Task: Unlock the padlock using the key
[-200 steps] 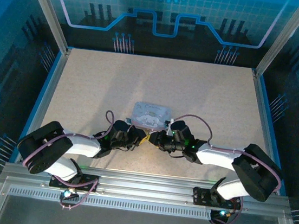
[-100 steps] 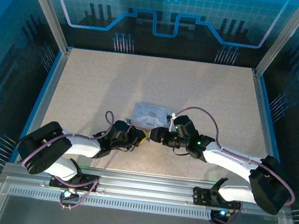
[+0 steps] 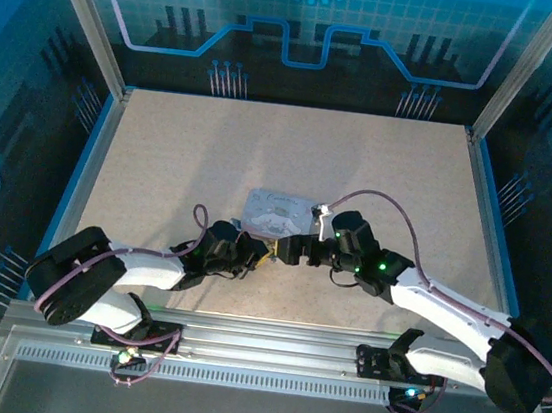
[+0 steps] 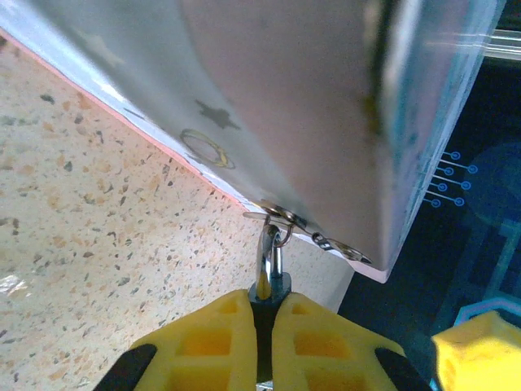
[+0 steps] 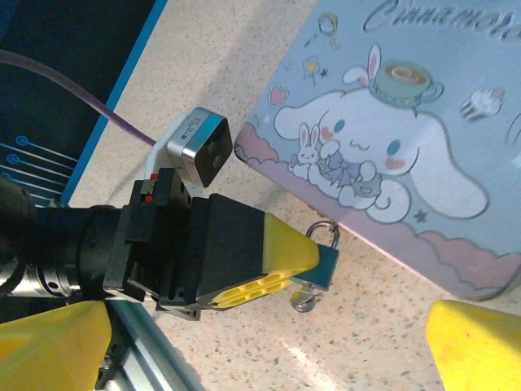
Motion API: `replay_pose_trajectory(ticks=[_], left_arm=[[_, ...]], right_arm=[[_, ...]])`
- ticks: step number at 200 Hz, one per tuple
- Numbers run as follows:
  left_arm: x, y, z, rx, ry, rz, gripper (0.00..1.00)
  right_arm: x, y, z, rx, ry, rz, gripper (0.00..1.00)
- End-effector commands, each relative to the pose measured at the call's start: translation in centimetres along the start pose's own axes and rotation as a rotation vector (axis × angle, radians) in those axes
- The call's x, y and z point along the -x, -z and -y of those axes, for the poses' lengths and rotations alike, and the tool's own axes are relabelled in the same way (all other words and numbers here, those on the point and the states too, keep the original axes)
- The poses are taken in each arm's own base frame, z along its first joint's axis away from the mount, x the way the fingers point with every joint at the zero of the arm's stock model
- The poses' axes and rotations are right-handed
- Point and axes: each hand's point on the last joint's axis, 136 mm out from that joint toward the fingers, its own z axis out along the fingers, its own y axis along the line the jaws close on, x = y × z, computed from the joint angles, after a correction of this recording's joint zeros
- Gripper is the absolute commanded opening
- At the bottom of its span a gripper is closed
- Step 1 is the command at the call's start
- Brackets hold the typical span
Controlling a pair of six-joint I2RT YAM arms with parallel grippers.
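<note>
The key's head [image 5: 304, 301] lies with its broad side toward my open right gripper, so I need to roll that gripper and grip the head's flat sides before I turn the key.
The small teal padlock [image 5: 327, 265] hangs by its shackle [image 4: 269, 254] from the clasp ring of the pastel cartoon tin [image 5: 383, 147]. My left gripper [image 4: 265, 314] is shut on the padlock's body, its yellow fingers [image 5: 281, 248] pinching it from both sides. The key [image 5: 304, 300] pokes out of the padlock's underside, with nothing touching its silver head. My right gripper [image 5: 264, 358] stands wide open just in front of it, one yellow finger [image 5: 49, 342] at each lower corner of the right wrist view. From above, the two grippers [image 3: 258, 255] [image 3: 288, 251] meet at the tin's near edge.
The tin [image 3: 278, 210] lies flat on the speckled table [image 3: 162, 152], near its front middle. An aluminium rail [image 3: 258, 350] runs along the near edge behind the arm bases. Raised blue borders and frame posts edge the table's sides and back.
My right gripper has opened from nearly shut to wide and let go of the key, which stays in the padlock. The right arm's elbow swung out to the right. The left gripper held still.
</note>
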Motion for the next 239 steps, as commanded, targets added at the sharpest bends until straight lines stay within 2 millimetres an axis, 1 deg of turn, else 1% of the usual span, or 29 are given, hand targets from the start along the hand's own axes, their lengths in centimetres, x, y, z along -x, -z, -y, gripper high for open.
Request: replay_pose_trajectory(ticks=[1,28,52,59,65,100,138,146,163,176,219,239], left_arm=[[-0.1,0.3,0.3,0.022,0.014,-0.006,0.04],[-0.1,0.6,0.2,0.035,0.031,-0.001,0.04],[-0.1,0.9,0.0,0.05,0.058,0.006,0.05],[0.0,1.0,-0.1,0.059,0.071,0.009,0.08],[0.1,1.0,-0.3,0.066,0.081,0.011,0.09],[0.2,1.3,-0.3,0.071,0.128,0.009,0.09],[-0.1,1.4,0.4,0.068,0.145,-0.005,0.07],[-0.1,1.4,0.5,0.066,0.148,-0.009,0.06],[-0.1,1.4,0.6,0.062,0.163,-0.009,0.05],[-0.1,1.6,0.7,0.058,0.171,-0.01,0.04],[0.2,2.2,0.7,0.048,0.187,0.007,0.02],[0.3,2.4,0.6,0.05,0.187,0.012,0.02]], right_arm=[[1.5,1.5,0.4,-0.061,0.176,0.052,1.0],[1.8,2.5,0.1,-0.069,0.386,0.112,1.0],[1.7,3.2,-0.3,-0.066,0.548,0.142,1.0],[1.6,3.2,-0.4,-0.065,0.583,0.144,1.0],[1.4,3.3,-0.5,-0.065,0.624,0.14,1.0],[0.0,2.8,-1.6,-0.05,0.864,0.095,1.0],[-2.4,1.1,-2.0,-0.101,1.174,-0.012,1.0],[-3.1,0.4,-1.8,-0.122,1.232,-0.046,1.0],[-4.0,-0.7,-1.6,-0.167,1.338,-0.087,1.0],[-4.3,-1.6,-1.4,-0.187,1.355,-0.101,1.0],[-6.1,-4.2,-1.7,-0.149,1.375,-0.145,1.0],[-6.3,-5.2,-1.7,-0.153,1.367,-0.155,0.99]])
